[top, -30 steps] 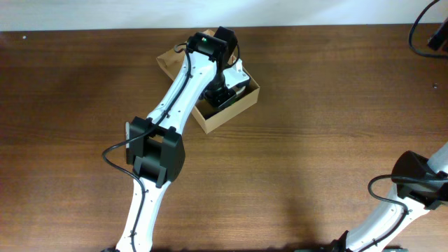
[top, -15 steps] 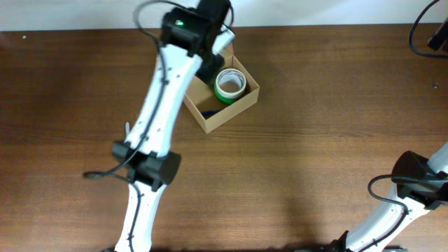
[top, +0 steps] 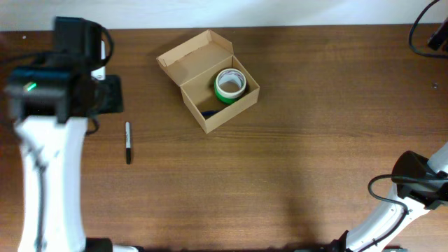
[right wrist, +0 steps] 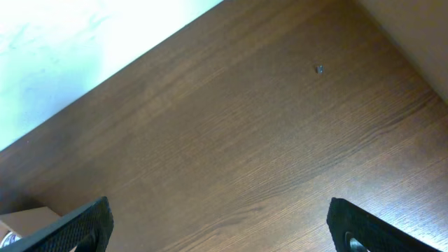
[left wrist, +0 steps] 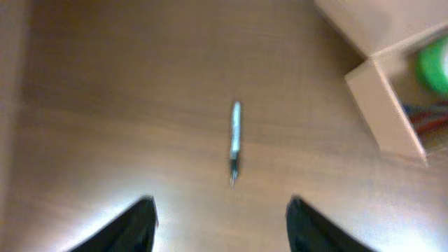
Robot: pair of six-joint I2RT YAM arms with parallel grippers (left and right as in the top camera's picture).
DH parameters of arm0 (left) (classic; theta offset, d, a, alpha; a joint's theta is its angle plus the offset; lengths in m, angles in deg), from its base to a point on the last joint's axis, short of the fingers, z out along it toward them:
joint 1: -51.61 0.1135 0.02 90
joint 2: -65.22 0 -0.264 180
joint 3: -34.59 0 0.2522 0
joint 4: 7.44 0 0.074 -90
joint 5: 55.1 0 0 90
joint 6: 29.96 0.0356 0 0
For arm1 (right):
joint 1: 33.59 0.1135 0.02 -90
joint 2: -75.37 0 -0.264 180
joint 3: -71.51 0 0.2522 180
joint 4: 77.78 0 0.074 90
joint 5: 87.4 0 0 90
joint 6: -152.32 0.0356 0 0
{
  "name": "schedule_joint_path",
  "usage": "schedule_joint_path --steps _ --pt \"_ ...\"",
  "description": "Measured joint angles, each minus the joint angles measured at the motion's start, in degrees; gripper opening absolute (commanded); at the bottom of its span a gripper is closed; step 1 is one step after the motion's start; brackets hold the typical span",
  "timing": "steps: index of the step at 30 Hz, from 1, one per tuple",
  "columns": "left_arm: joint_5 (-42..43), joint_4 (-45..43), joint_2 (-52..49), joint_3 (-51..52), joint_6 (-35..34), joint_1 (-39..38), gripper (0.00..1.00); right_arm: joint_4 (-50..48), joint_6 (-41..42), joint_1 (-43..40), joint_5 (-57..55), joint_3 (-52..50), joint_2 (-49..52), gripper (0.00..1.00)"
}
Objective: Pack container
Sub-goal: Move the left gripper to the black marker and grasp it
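Note:
My left gripper's open fingers are lined up across the black pen's narrow width [top: 128, 143]. I should lower them next until they are on both sides of the pen's body [top: 128, 136], then close them.
The container [top: 225, 116], a tan cardboard box, stands open at the back middle of the table, its flap lid [top: 194, 56] folded back to the upper left. A green tape roll [top: 230, 85] lies inside it, with dark items [top: 210, 112] beside the roll. My left gripper [top: 107, 95] is at the far left, well away from the box, open and empty. In the left wrist view its fingers [left wrist: 222, 224] hover over a pen [left wrist: 235, 140], with the container [left wrist: 381, 105] and the tape roll [left wrist: 434, 63] at the right edge. My right gripper [right wrist: 220, 224] is open over bare wood.
A black pen [top: 128, 143] lies on the table left of the box, below the left gripper. The right arm [top: 418, 183] sits at the table's bottom right corner. A cable [top: 420, 28] hangs at the top right.
The left arm came out of the box, leaving the green tape roll inside, and swung far to the left above the pen. The right arm has not moved.

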Motion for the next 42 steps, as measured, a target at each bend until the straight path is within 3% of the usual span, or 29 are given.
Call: schedule_joint_path --steps 5,10,22,34,42 --pt "4.0 -23.0 -5.2 24.5 -2.6 1.9 0.65 0.0 0.0 0.0 0.0 0.0 0.0 0.99" --pt "8.4 -30.8 -9.0 37.1 -4.9 4.2 0.64 0.0 0.0 0.0 0.0 0.0 0.0 0.99" --pt "10.7 -33.7 -18.3 39.0 -1.1 8.3 0.56 0.0 0.0 0.0 0.0 0.0 0.0 0.99" --pt "13.6 -35.4 -21.4 38.9 8.0 13.4 0.53 0.0 0.0 0.0 0.0 0.0 0.0 0.99" --pt "14.4 -37.1 -22.6 38.9 9.9 13.5 0.50 0.0 0.0 0.0 0.0 0.0 0.0 0.99"
